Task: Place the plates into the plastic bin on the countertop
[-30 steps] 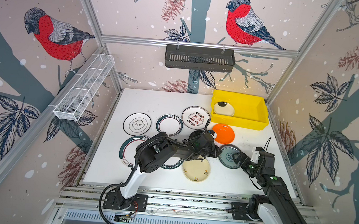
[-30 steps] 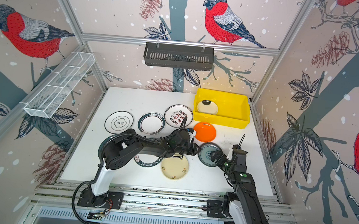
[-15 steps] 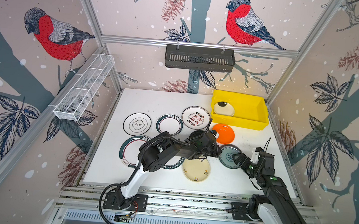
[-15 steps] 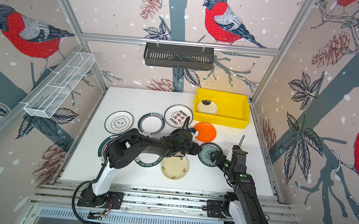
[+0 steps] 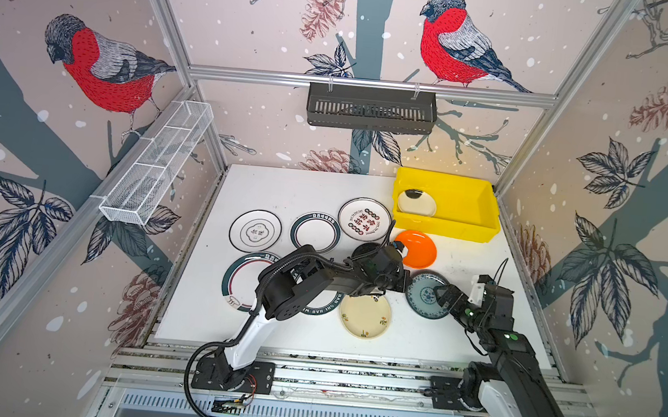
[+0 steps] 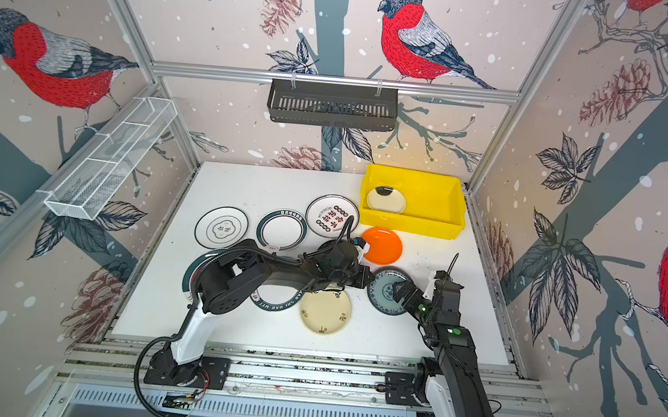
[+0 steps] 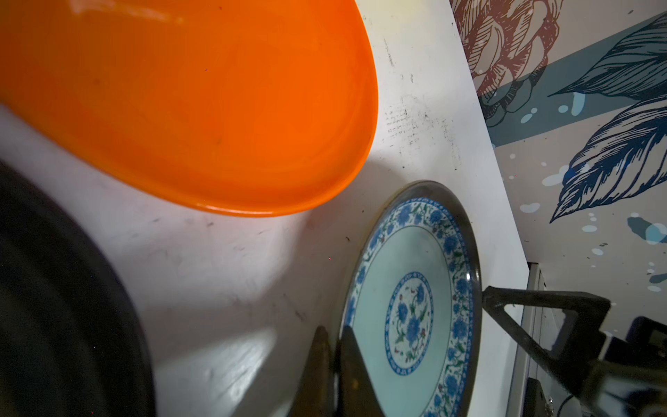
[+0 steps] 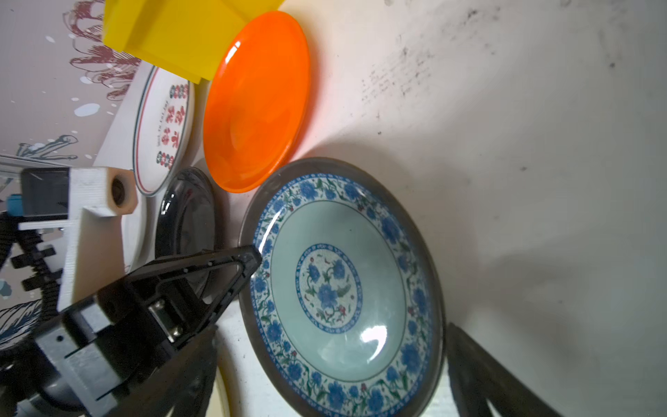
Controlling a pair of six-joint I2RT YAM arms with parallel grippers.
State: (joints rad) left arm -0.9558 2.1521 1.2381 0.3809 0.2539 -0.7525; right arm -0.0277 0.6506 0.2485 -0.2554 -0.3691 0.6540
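Observation:
When I lower the blue-patterned plate (image 5: 427, 293) into the bin, it should cover the pale plate (image 5: 417, 204) almost fully: the pale plate looks about as wide.
A blue-patterned plate (image 5: 426, 295) (image 6: 386, 292) is being raised off the white countertop (image 5: 296, 189). My left gripper (image 7: 334, 361) (image 5: 405, 285) is shut on its rim, one finger inside the dish and one outside. My right gripper (image 8: 332, 326) (image 5: 447, 297) stands open, its fingers astride the same plate's opposite side without touching it. The yellow plastic bin (image 5: 445, 228) at the back right holds one pale plate (image 5: 416, 203). An orange plate (image 5: 418, 249) (image 8: 256, 101) lies just in front of the bin.
Other plates lie around: red-character (image 5: 364, 219), green-rimmed (image 5: 315, 233), white emblem (image 5: 255, 230), cream floral (image 5: 364, 316), black (image 8: 187, 224), and two large green-rimmed ones (image 5: 244, 280) partly under the left arm. A black basket (image 5: 371, 108) and wire tray (image 5: 157, 163) hang on the walls.
My left gripper has reached a little further right and shut on the blue-patterned plate's rim. The right arm has stayed in place, open.

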